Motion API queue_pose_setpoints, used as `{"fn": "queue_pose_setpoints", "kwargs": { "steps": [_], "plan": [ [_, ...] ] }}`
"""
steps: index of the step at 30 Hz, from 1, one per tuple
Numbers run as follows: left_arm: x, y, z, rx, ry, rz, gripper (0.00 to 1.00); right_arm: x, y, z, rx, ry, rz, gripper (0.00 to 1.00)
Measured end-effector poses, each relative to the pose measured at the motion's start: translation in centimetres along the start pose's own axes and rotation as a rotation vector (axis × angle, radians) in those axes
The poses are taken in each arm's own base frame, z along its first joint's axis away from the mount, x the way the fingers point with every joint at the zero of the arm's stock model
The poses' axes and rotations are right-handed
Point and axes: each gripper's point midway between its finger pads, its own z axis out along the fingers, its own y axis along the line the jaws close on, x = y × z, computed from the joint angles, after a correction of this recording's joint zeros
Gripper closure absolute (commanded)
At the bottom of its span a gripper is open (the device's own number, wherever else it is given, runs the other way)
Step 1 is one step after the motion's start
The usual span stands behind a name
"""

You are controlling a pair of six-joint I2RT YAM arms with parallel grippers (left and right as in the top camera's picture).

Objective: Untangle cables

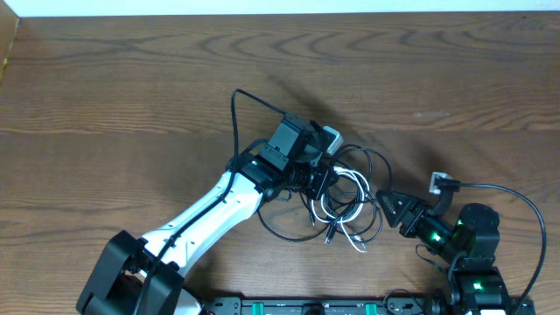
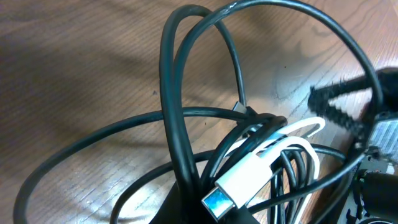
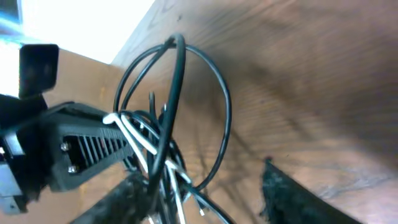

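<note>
My right gripper is at the outer black loop while the white cord twists through the bundle, so I should reach inside and draw the white loop out.
The cables hang in one tangle above the wooden table, several black loops and one white cord. My left gripper is at the tangle's left edge and looks shut on the bundle. In the left wrist view a white plug with a metal end lies over its dark finger, and black loops rise from it. My right gripper is open at the tangle's right edge. In the right wrist view its fingers stand partly apart, with cable strands near the left finger.
The wooden table reaches a pale far edge. A thicker black arm cord arcs behind the left wrist. Another arm cord curves past the right arm. The left gripper's ribbed finger shows in the right wrist view.
</note>
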Motion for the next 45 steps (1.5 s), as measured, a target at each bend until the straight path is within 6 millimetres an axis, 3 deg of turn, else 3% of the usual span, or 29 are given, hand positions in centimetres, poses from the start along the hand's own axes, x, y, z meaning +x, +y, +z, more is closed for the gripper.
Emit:
{"fn": "queue_pose_setpoints", "kwargs": {
  "steps": [4,8,12,17,20,22,27,33,36,40,45],
  "plan": [
    [0.0,0.4,0.0,-0.024,-0.003,-0.003,0.92,-1.5,1.8,-0.2,-0.077,-0.05,-0.049,0.23],
    [-0.6,0.5,-0.1,-0.02,-0.025,-0.019,0.92,-1.7,2.7,-0.4,-0.124,-0.049,-0.064,0.28],
    [-1.2,0.7,-0.8,0.04,-0.038,-0.075,0.92,-1.2,1.8,-0.4,-0.095,-0.028,-0.022,0.26],
    [-2.3,3.1,-2.9,0.093,-0.076,-0.239,0.92,-1.6,0.3,-0.7,-0.039,-0.048,0.03,0.23],
    [-3.6,3.5,-4.3,0.175,-0.124,-0.27,0.92,-2.1,-0.4,-0.8,-0.012,-0.072,0.044,0.36],
    [-4.0,2.6,-4.8,0.247,-0.131,-0.261,0.92,-2.1,-0.4,-0.8,-0.01,-0.074,0.047,0.42],
    [-3.1,-1.5,-4.6,0.399,-0.065,-0.199,0.92,-2.1,-0.1,-0.9,-0.027,-0.071,0.03,0.44],
    [-1.3,-5.1,-3.5,0.473,0.004,-0.089,0.92,-3.2,5.1,-1.7,-0.253,-0.09,-0.197,0.43],
    [-0.9,-5.9,-3.3,0.483,0.017,-0.065,0.92,-2.8,6.5,-2.1,-0.324,-0.072,-0.261,0.44],
    [-0.7,-6.2,-3.1,0.488,0.023,-0.047,0.92,-2.1,7.0,-2.3,-0.358,-0.038,-0.277,0.53],
    [-0.7,-6.3,-3.0,0.483,0.023,-0.042,0.92,-1.5,7.4,-2.5,-0.389,-0.006,-0.283,0.52]
  ]
}}
